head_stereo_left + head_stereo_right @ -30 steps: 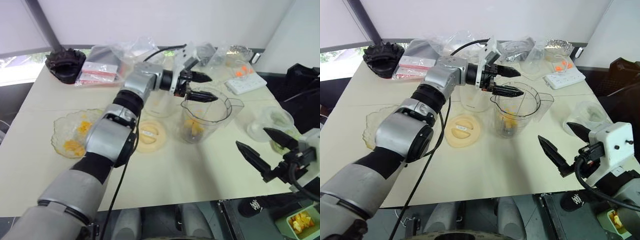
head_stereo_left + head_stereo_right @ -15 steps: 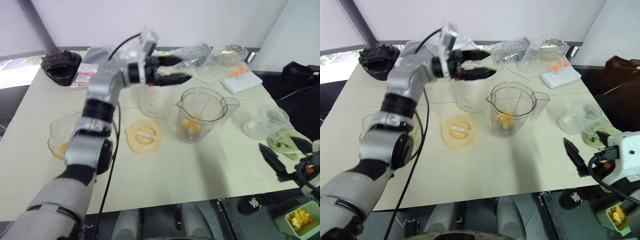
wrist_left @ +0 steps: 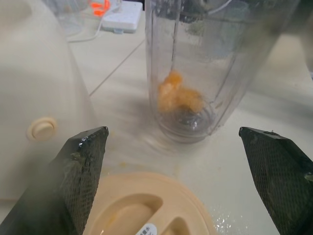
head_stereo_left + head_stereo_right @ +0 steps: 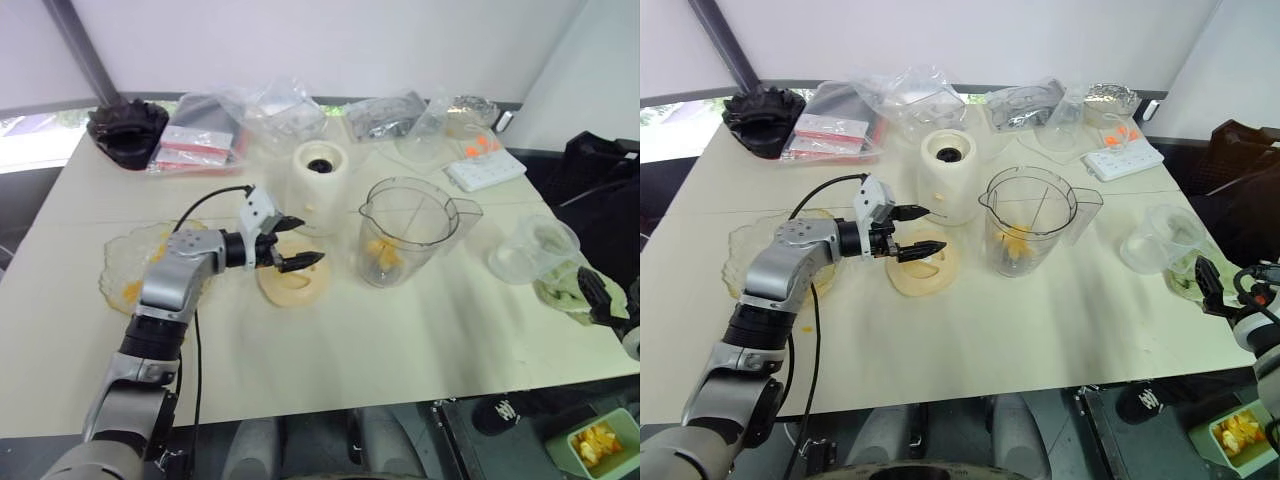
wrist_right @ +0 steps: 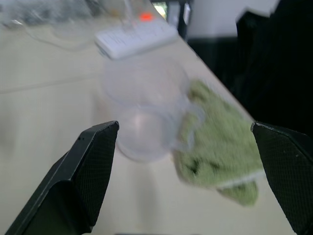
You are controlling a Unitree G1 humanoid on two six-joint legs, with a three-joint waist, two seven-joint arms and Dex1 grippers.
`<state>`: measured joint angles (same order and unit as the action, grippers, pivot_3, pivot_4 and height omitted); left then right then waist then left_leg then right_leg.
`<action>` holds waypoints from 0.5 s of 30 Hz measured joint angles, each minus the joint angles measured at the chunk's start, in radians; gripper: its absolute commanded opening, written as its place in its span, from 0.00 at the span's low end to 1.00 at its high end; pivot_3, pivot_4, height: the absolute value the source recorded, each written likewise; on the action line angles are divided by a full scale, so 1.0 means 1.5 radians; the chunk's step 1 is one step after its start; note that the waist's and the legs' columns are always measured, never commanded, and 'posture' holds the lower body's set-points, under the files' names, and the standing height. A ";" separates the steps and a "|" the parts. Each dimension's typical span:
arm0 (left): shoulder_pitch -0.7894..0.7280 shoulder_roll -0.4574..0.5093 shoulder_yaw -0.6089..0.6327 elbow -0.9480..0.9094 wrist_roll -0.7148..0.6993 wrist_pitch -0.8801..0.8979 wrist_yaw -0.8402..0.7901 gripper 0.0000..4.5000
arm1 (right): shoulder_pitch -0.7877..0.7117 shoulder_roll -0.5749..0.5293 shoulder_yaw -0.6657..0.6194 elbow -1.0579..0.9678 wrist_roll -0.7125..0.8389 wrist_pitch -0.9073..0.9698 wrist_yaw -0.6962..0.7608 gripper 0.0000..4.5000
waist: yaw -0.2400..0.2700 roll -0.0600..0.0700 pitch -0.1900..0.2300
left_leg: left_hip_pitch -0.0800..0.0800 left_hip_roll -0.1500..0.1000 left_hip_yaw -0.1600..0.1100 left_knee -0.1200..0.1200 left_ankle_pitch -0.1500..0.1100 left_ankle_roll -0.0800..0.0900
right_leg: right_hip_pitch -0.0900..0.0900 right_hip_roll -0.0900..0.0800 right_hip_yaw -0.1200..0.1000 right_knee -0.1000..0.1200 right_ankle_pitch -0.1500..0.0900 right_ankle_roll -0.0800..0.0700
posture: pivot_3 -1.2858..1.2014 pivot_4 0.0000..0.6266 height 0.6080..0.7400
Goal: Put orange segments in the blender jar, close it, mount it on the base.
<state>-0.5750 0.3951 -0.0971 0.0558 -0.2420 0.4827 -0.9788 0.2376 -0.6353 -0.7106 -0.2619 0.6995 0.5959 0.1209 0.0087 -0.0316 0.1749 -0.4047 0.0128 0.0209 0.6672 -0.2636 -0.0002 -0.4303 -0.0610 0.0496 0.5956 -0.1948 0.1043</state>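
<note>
The frosted jug's handle point(image 5: 199, 116) sticks out ahead of the open fingers of my right gripper, so I keep moving toward the handle until the fingers can close around it.
The clear blender jar point(image 4: 405, 230) stands upright mid-table with no lid on, and a few orange segments point(image 3: 178, 95) lie on the blade at its bottom. More orange segments point(image 4: 130, 292) lie in the wavy glass bowl point(image 4: 118, 262) at the left. Behind the flat cream lid point(image 4: 295, 282) stands the cream base point(image 4: 320, 180). My left gripper point(image 4: 305, 245) hovers open just above the lid, empty, pointing at the jar. My right gripper point(image 4: 1210, 285) is open and empty at the table's right edge, beside the frosted jug point(image 5: 142, 112).
A green cloth point(image 5: 220, 142) lies by the jug. At the back are a white power strip point(image 4: 487, 168), plastic bags point(image 4: 285, 110) and a black object point(image 4: 128, 125). A green tub of orange pieces point(image 4: 600, 440) sits below the table's right corner.
My left gripper has come away from the jar's rim, down and to the left, to just above the lid. The right gripper has swung out to the table's right edge.
</note>
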 measured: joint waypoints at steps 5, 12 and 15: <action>0.008 -0.011 -0.015 -0.015 -0.001 0.000 0.029 0.99 | -0.071 0.000 0.021 0.120 -0.045 -0.031 0.024 1.00 | -0.003 0.003 -0.001 | 0.001 0.000 0.001 0.000 0.000 0.000 | 0.000 0.001 0.001 0.001 0.000 0.000 | 0.52 0.24 1.00; 0.014 -0.010 -0.026 -0.021 -0.003 0.000 0.047 0.99 | -0.140 0.002 0.051 0.241 -0.104 -0.082 0.051 1.00 | -0.014 0.005 -0.002 | 0.002 0.000 0.000 0.000 0.000 0.000 | 0.001 0.003 0.001 0.002 0.000 0.000 | 0.52 0.24 1.00; 0.020 -0.010 -0.032 -0.024 -0.003 0.000 0.053 0.99 | -0.164 0.005 0.056 0.283 -0.120 -0.100 0.057 1.00 | -0.015 0.005 -0.002 | 0.003 0.000 0.000 0.000 0.000 0.000 | 0.001 0.003 0.001 0.002 0.000 0.000 | 0.52 0.24 1.00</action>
<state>-0.5454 0.3799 -0.1448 0.0195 -0.2461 0.4824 -0.8991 -0.0088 -0.6273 -0.6262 0.1622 0.5202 0.4459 0.2061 -0.0142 -0.0240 0.1721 -0.4005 0.0131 0.0215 0.6671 -0.2636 0.0001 -0.4287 -0.0565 0.0518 0.5984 -0.1945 0.1050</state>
